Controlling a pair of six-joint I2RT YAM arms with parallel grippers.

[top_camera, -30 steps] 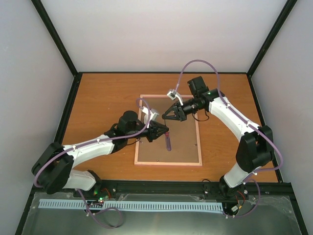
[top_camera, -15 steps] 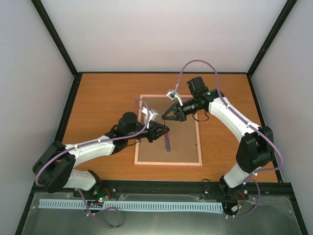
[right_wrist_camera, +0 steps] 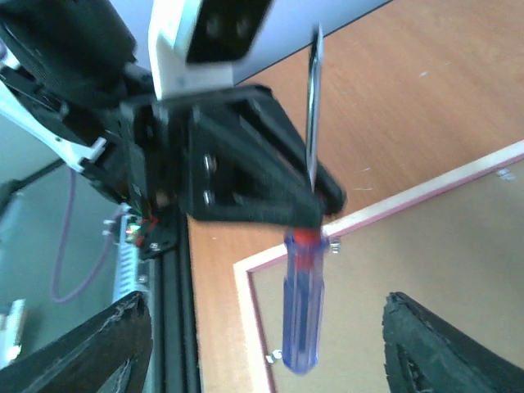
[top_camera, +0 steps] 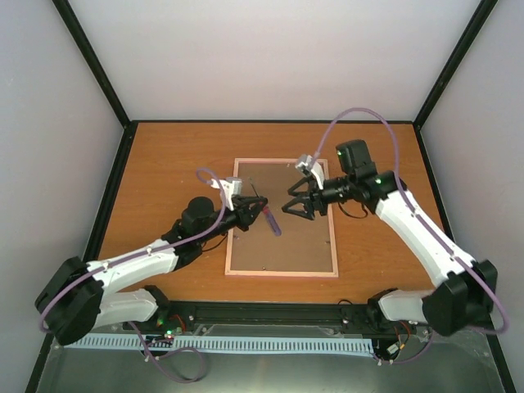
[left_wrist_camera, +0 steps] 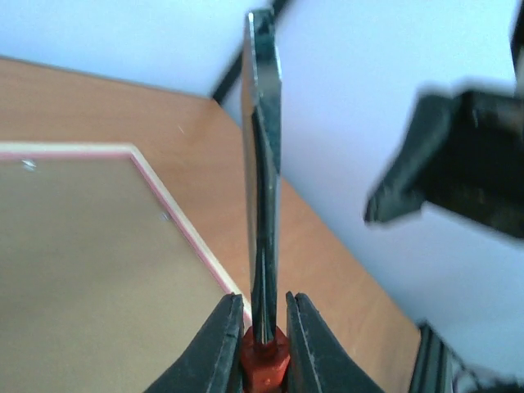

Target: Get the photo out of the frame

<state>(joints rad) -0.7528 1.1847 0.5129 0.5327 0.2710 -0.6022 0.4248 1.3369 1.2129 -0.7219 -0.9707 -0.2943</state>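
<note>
My left gripper is holding the screwdriver's red collar (right_wrist_camera: 307, 237), and its handle slants down. I should swing the screwdriver's handle (right_wrist_camera: 303, 315) toward my right gripper and then pass the screwdriver over.
The frame (top_camera: 304, 246) lies back up on the table, brown hardboard inside a thin pink border (left_wrist_camera: 176, 221). The photo is hidden beneath that back. My left gripper (top_camera: 260, 211) is shut on a screwdriver at its red collar (left_wrist_camera: 264, 360). The metal shaft (left_wrist_camera: 262, 164) points up towards the wrist camera, and the blue see-through handle (right_wrist_camera: 303, 311) hangs over the frame's left part. My right gripper (top_camera: 293, 206) stands open just right of the handle (top_camera: 273, 223). Its dark fingers (right_wrist_camera: 442, 344) straddle the handle at a distance and touch nothing.
Small metal tabs (right_wrist_camera: 336, 246) sit along the frame's inner edge. Black rails (right_wrist_camera: 172, 311) and cabling run along the table's near edge, and white walls with black corner posts (top_camera: 98, 74) enclose the table. Bare wood (top_camera: 172, 172) surrounds the frame.
My right gripper has opened and shifted right and slightly nearer. My left arm has drawn back to the left, carrying the screwdriver, whose handle now sits higher over the frame.
</note>
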